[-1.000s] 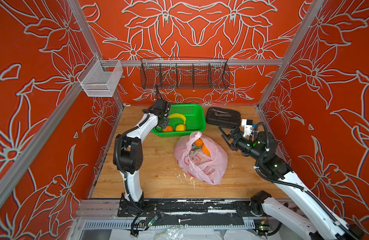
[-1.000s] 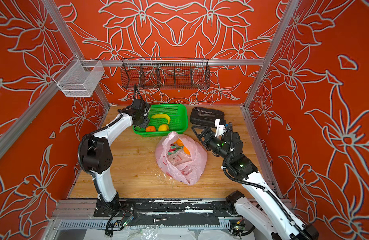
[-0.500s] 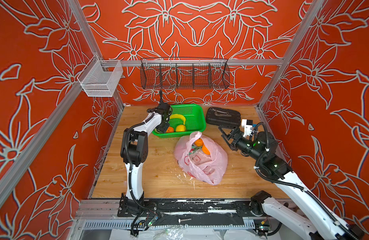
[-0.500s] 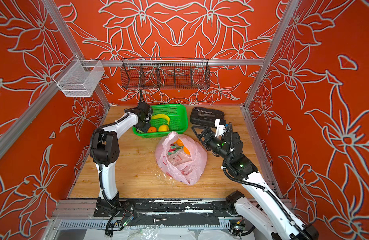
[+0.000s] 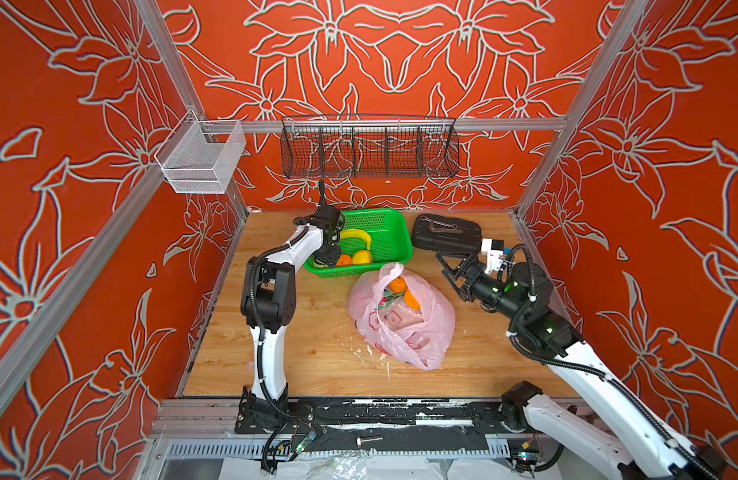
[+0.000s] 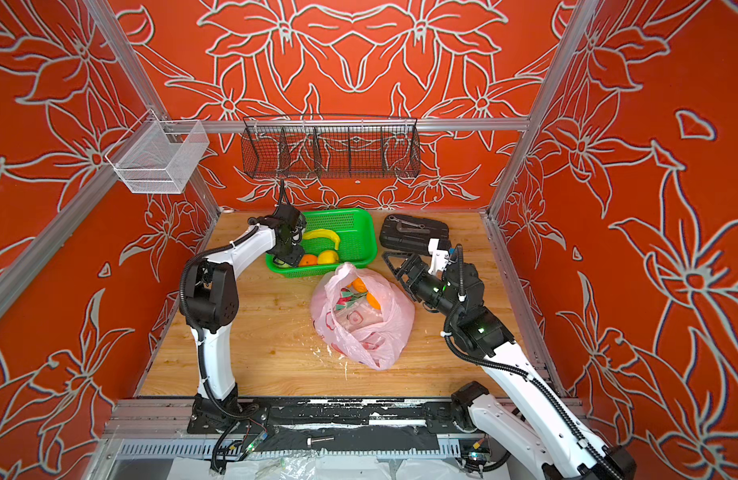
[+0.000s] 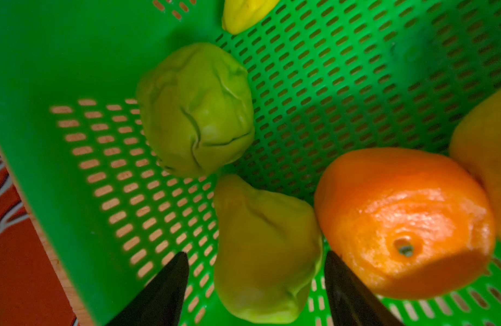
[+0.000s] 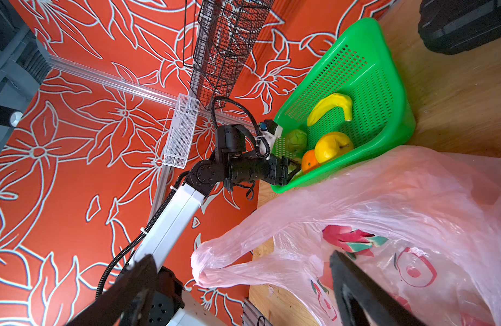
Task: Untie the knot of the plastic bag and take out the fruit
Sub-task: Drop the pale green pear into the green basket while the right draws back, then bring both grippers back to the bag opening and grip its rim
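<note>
The oranges rest against the bag's side (image 5: 417,293) closest to my right gripper, so I should send that gripper into the bag's opening to lift out an orange (image 5: 411,300).
The pink plastic bag (image 5: 402,320) (image 6: 361,320) lies mid-table with its mouth gaping; no knot shows, only a loose handle ear (image 8: 229,262). Two oranges (image 5: 400,286) and a dragon fruit (image 8: 350,240) sit inside it. My left gripper (image 7: 256,254) (image 5: 327,257) is down in the green basket (image 5: 394,232), open, with a green fruit (image 7: 266,248) lying between its fingers and a gap on each side. Another green fruit (image 7: 195,110), an orange (image 7: 401,220) and a yellow fruit (image 8: 332,146) lie beside it. My right gripper (image 5: 446,266) (image 8: 240,255) hangs open just right of the bag.
A yellow banana (image 5: 356,237) lies in the basket. A black case (image 5: 446,232) sits at the back right, close behind my right gripper. A black wire basket (image 5: 369,147) and a white mesh basket (image 5: 201,162) hang on the walls. White crumbs dot the wood before the bag.
My left gripper has come forward and down into the basket's near left corner, and its jaws have spread wider around the green fruit. The right arm and the bag have not moved.
</note>
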Action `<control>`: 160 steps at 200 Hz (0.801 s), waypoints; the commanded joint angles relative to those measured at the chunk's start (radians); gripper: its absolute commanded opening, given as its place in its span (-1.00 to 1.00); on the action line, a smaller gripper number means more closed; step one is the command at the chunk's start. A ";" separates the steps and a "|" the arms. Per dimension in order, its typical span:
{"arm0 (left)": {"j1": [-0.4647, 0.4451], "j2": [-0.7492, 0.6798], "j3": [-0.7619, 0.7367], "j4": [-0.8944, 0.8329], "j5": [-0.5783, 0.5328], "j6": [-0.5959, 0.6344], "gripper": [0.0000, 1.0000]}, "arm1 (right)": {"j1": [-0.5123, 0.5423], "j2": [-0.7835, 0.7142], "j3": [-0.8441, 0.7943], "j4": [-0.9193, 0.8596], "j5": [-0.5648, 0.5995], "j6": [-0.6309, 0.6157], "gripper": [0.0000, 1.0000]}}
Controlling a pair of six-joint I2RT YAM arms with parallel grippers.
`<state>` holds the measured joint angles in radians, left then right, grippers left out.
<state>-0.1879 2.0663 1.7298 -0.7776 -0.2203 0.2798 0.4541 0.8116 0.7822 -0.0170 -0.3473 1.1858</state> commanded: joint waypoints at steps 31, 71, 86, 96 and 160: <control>-0.001 -0.251 -0.040 -0.001 0.106 -0.064 0.51 | 0.000 -0.001 -0.007 0.000 0.010 -0.011 0.94; -0.002 -0.518 -0.168 0.121 0.351 -0.186 0.51 | 0.001 0.015 0.030 -0.113 0.009 -0.103 0.93; -0.004 -0.620 -0.251 0.218 0.509 -0.231 0.51 | 0.009 0.029 0.060 -0.183 0.010 -0.162 0.85; -0.006 -0.683 -0.305 0.283 0.596 -0.268 0.51 | 0.019 0.042 0.080 -0.226 0.014 -0.202 0.79; -0.140 -0.920 -0.502 0.347 0.708 -0.336 0.59 | 0.193 0.143 0.108 -0.341 0.179 -0.346 0.48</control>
<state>-0.2493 1.2003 1.2743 -0.4450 0.4362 -0.0391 0.5808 0.9195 0.8558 -0.2825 -0.2760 0.9237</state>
